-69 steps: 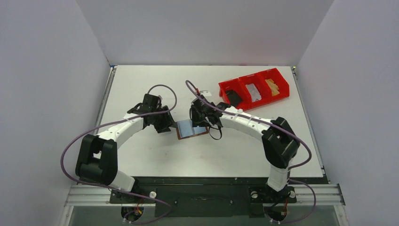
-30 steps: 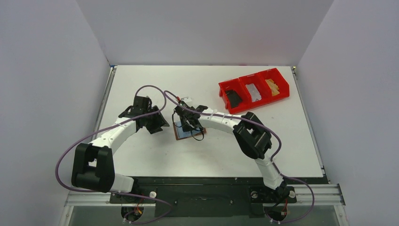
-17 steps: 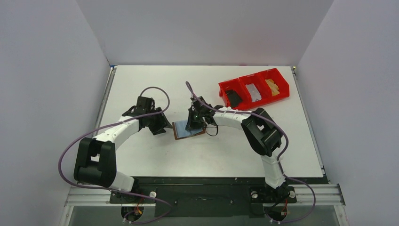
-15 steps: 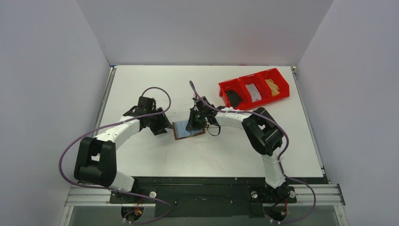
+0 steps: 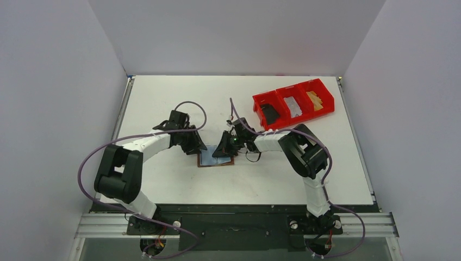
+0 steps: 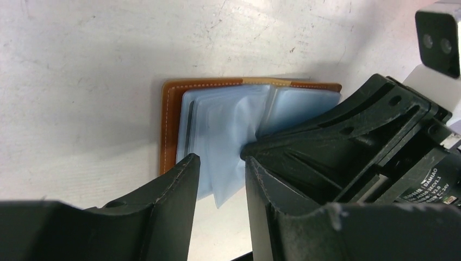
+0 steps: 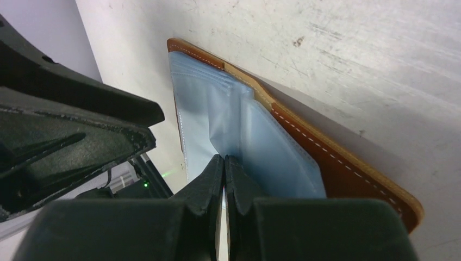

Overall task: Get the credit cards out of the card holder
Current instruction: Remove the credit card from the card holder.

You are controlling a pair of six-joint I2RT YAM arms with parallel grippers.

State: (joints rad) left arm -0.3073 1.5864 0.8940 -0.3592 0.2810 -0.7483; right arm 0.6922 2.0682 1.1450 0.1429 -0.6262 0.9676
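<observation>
The loose blue sleeve (image 6: pixel 222 142) covers the pockets, so my right gripper should move off the fold and grip the card holder's brown edge (image 7: pixel 401 200) before my left gripper turns the sleeve.
The card holder (image 5: pixel 210 160) lies open on the table, brown leather (image 6: pixel 170 126) with pale blue pockets (image 7: pixel 206 109) facing up. My left gripper (image 6: pixel 220 161) is open at its near edge, and a loose corner of one blue sleeve (image 6: pixel 225 187) hangs between the fingers, apart from both. My right gripper (image 7: pixel 224 159) is shut, its tips pressed into the fold between the pockets. In the top view the left gripper (image 5: pixel 197 148) and the right gripper (image 5: pixel 223 149) meet over the holder. Of the credit cards only a thin dark edge (image 6: pixel 188 130) shows inside the left pockets.
A red three-compartment bin (image 5: pixel 307 111) stands at the back right, holding a black item (image 5: pixel 270 113), a grey one (image 5: pixel 294 106) and a tan one (image 5: pixel 314 99). The right gripper's body (image 6: pixel 353 147) fills the right side of the left wrist view.
My left gripper has moved right onto the holder's edge and its jaws have narrowed. The holder has slid a little toward the arms' bases, and my right gripper has followed it, shut.
</observation>
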